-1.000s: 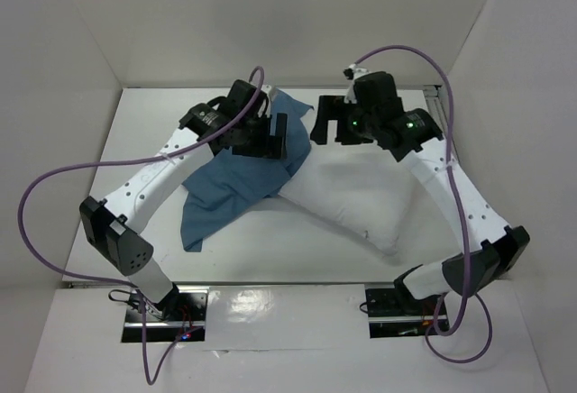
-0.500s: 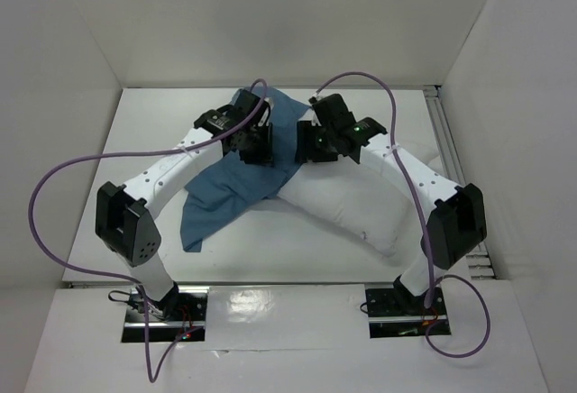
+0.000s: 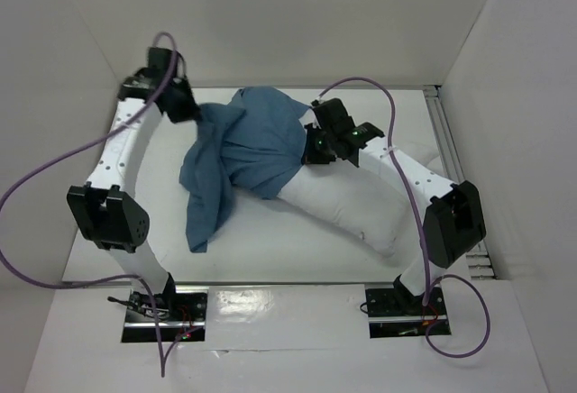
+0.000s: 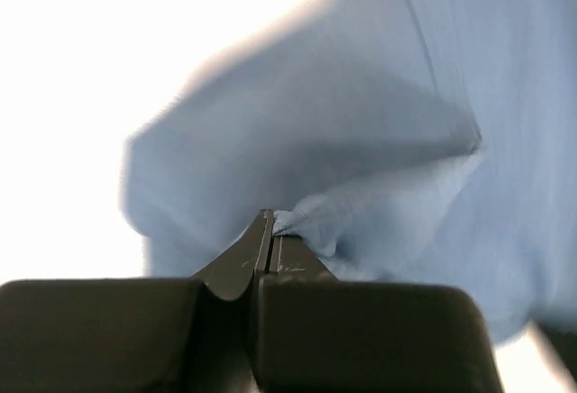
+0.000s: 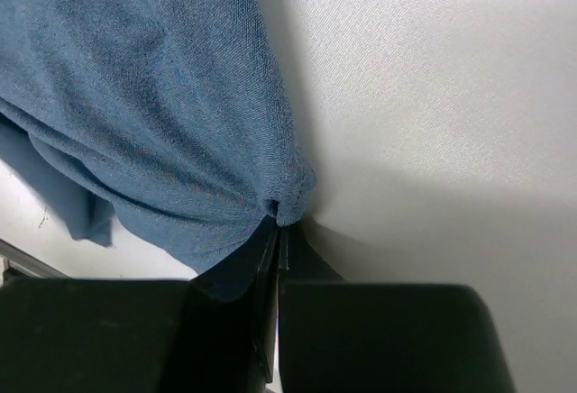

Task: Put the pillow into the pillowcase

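Note:
Most of the pillow (image 3: pixel 356 202) is outside the pillowcase, so next my left gripper grabs the pillowcase's edge (image 3: pixel 291 175) next to the pillow to let my right gripper push the pillow in.
The blue cloth (image 3: pixel 243 150) is stretched across the back middle of the table, draped over the far end of the white pillow (image 3: pixel 352 204). The pillow lies slanting toward the front right. My left gripper (image 3: pixel 194 112) is at the back left, shut on an edge of the cloth (image 4: pixel 361 177), pulling it taut. My right gripper (image 3: pixel 311 145) is shut on the opposite cloth edge (image 5: pixel 180 95), right against the pillow (image 5: pixel 433 77). A loose tail of the cloth hangs toward the front left.
White walls enclose the table (image 3: pixel 270 258) on the left, back and right. Purple cables (image 3: pixel 54 168) loop from both arms. The arm bases (image 3: pixel 162 307) sit at the near edge.
Both grippers have closed on the cloth. The left arm has swung out to the back left, dragging the cloth open and pulling its loose part away from the pillow. The right arm stayed near the pillow.

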{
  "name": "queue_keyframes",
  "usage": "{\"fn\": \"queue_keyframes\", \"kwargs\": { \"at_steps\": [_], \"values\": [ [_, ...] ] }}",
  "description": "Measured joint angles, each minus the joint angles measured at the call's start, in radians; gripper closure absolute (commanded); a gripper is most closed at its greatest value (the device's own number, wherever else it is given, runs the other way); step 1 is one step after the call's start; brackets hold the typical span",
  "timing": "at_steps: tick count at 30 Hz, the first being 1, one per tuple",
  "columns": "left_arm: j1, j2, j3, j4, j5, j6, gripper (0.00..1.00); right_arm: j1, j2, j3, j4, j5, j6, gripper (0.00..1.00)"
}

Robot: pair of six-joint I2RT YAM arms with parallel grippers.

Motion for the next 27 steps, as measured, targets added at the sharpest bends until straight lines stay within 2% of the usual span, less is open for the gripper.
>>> {"fn": "queue_keyframes", "kwargs": {
  "at_steps": [2,3,4,5,7,9,11,12,13,14,16,18,22,27],
  "values": [
    [0.108,0.061,0.172,-0.019,-0.047,0.016,1.0,0.0,-0.004,-0.006,0.002,0.0,0.002,1.0],
    [0.146,0.095,0.255,-0.009,-0.074,0.023,0.68,0.0,-0.006,-0.006,0.002,-0.002,0.002,1.0],
    [0.179,0.139,0.347,-0.002,-0.101,0.04,0.45,0.0,-0.007,-0.007,0.004,-0.003,0.002,1.0],
    [0.2,0.182,0.426,-0.003,-0.116,0.056,0.31,0.0,-0.011,-0.01,0.006,-0.004,0.002,1.0],
    [0.223,0.28,0.59,-0.029,-0.14,0.067,0.11,0.0,-0.016,-0.013,0.007,-0.007,0.004,1.0],
    [0.22,0.323,0.626,-0.047,-0.154,0.079,0.09,0.0,-0.018,-0.013,0.008,-0.008,0.005,1.0],
    [0.188,0.291,0.506,-0.047,-0.166,0.085,0.02,0.0,-0.019,-0.012,0.006,-0.008,0.008,0.85],
    [0.163,0.245,0.394,-0.031,-0.172,0.09,0.04,0.0,-0.019,-0.009,0.003,-0.008,0.012,0.6],
    [0.131,0.2,0.296,-0.032,-0.175,0.091,0.05,0.0,-0.019,-0.005,-0.003,-0.007,0.02,0.44],
    [0.09,0.145,0.188,-0.019,-0.174,0.091,0.13,0.0,-0.021,0.0,-0.006,-0.008,0.019,0.33],
    [-0.006,0.027,-0.005,-0.008,-0.161,0.084,0.21,0.003,-0.027,0.013,-0.013,-0.005,0.024,0.15],
    [-0.112,-0.084,-0.124,0.01,-0.134,0.075,0.26,0.003,-0.045,0.035,-0.031,0.007,0.025,0.1],
    [-0.249,-0.28,-0.283,0.088,-0.099,0.065,0.25,-0.024,-0.124,0.062,-0.095,0.084,0.027,0.03],
    [-0.397,-0.345,-0.431,0.162,-0.101,0.037,0.21,-0.192,-0.288,0.062,-0.202,0.167,0.027,0.0]
  ]
}}
